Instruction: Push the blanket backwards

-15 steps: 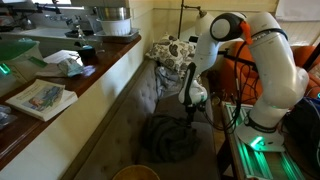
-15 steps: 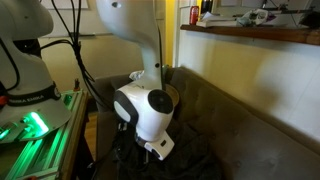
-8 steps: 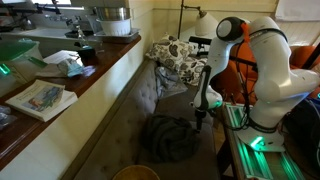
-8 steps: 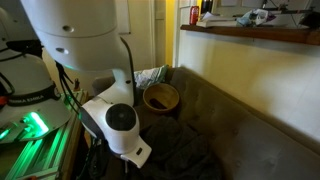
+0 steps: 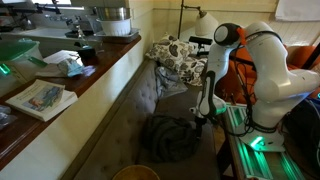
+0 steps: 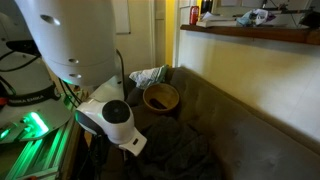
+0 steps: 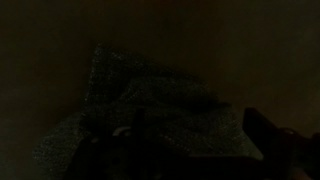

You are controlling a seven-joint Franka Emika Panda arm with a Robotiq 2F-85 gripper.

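Observation:
The open gripper is hanging by the blanket's edge (image 6: 142, 150) at the front rim of the seat. I should move outward next and reach farther in over the blanket's heaped folds (image 6: 178, 146).
The blanket (image 5: 168, 138) is a dark, crumpled heap on the sofa seat, seen in both exterior views (image 6: 178, 148). My gripper (image 5: 203, 117) hangs fingers down just beside the blanket's edge, at the front rim of the seat. It stands open and holds nothing. The wrist view is very dark. It shows the blanket's speckled folds (image 7: 150, 110) below the camera, the bare brown seat around them and the dim gripper fingers (image 7: 268, 128) at the bottom and the right.
A white floral cushion (image 5: 176, 54) lies at the far end of the sofa, and a round brown bowl (image 6: 160, 97) sits on the seat at the other end. A counter with books (image 5: 40, 98) runs along the sofa back. Green-lit equipment (image 5: 258, 143) stands by the arm's base.
The arm has swung from above the blanket out to the seat's front edge, and the gripper now hangs lower beside the blanket. The blanket has not moved.

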